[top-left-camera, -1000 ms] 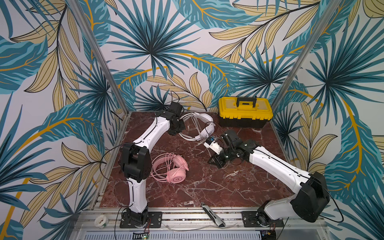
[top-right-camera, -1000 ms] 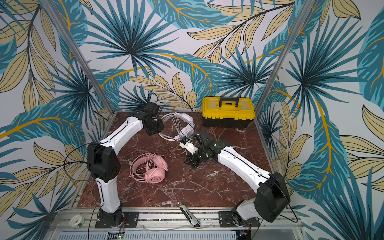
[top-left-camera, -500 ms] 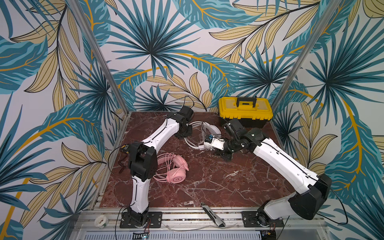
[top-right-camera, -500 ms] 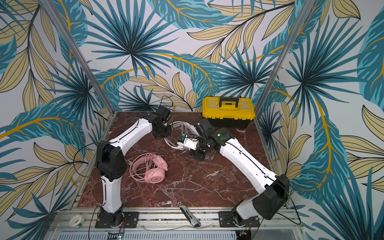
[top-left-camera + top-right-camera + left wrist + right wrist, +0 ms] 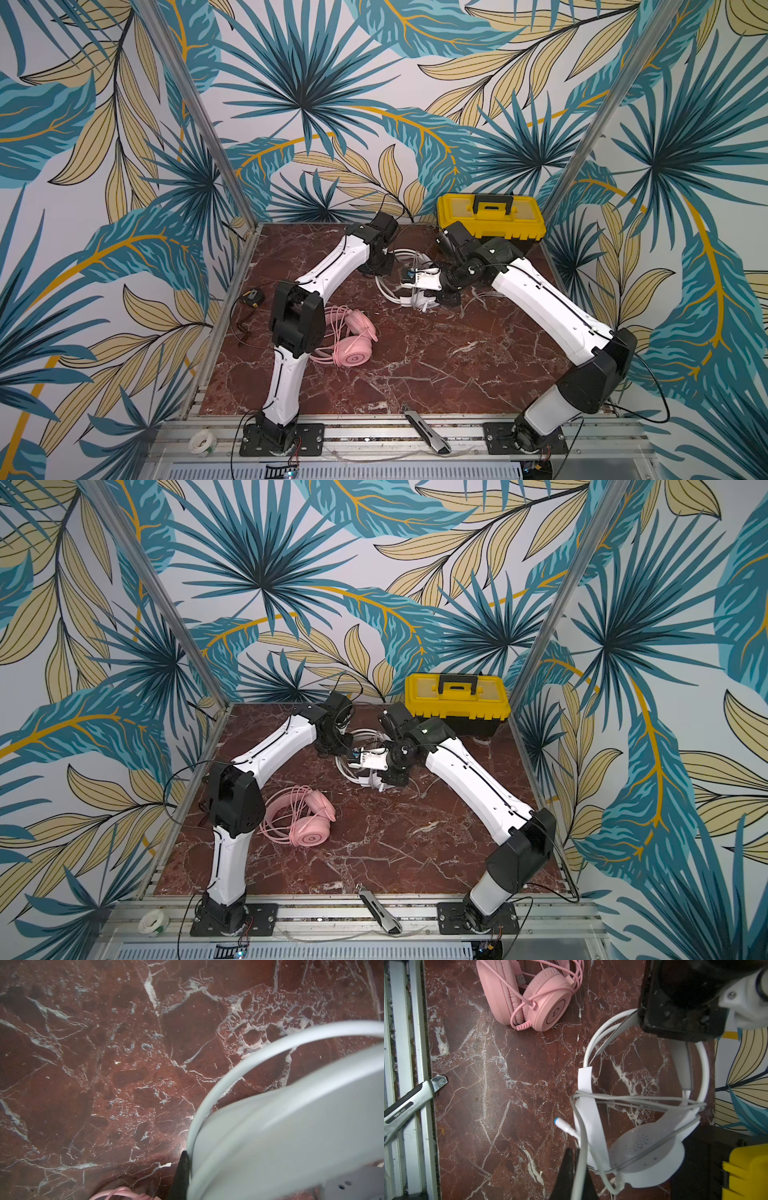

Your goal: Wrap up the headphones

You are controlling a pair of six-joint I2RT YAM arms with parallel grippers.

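I should keep drawing the cable with my right gripper over both earcups, which the cable's loops (image 5: 642,1100) span, and let go of it at the headphones' side (image 5: 692,1114) nearest the toolbox.
The white headphones (image 5: 388,286) (image 5: 347,766) lie at the back middle of the marble table, with their thin cable (image 5: 633,1101) looped across the headband and earcup (image 5: 643,1157). The cable's plug (image 5: 562,1124) hangs free. My left gripper (image 5: 380,272) (image 5: 332,750) is shut on the white headband (image 5: 291,1126); only one black finger (image 5: 182,1172) shows. My right gripper (image 5: 422,301) (image 5: 577,1169) is shut on the white cable. The pink headphones (image 5: 353,340) (image 5: 307,816) (image 5: 529,995) lie at the front left beside the left arm, cable coiled on them.
A yellow toolbox (image 5: 490,218) (image 5: 457,704) stands at the back right, close behind the right arm. A utility knife (image 5: 428,428) (image 5: 409,1103) lies on the front rail. A tape roll (image 5: 202,442) sits at the front left corner, and a small black-and-yellow item (image 5: 253,296) lies just inside the table's left edge.
My left gripper swung right and toward the other. The white headphones shifted right and forward with the left gripper, and the right arm rose and carried the cable back over them.
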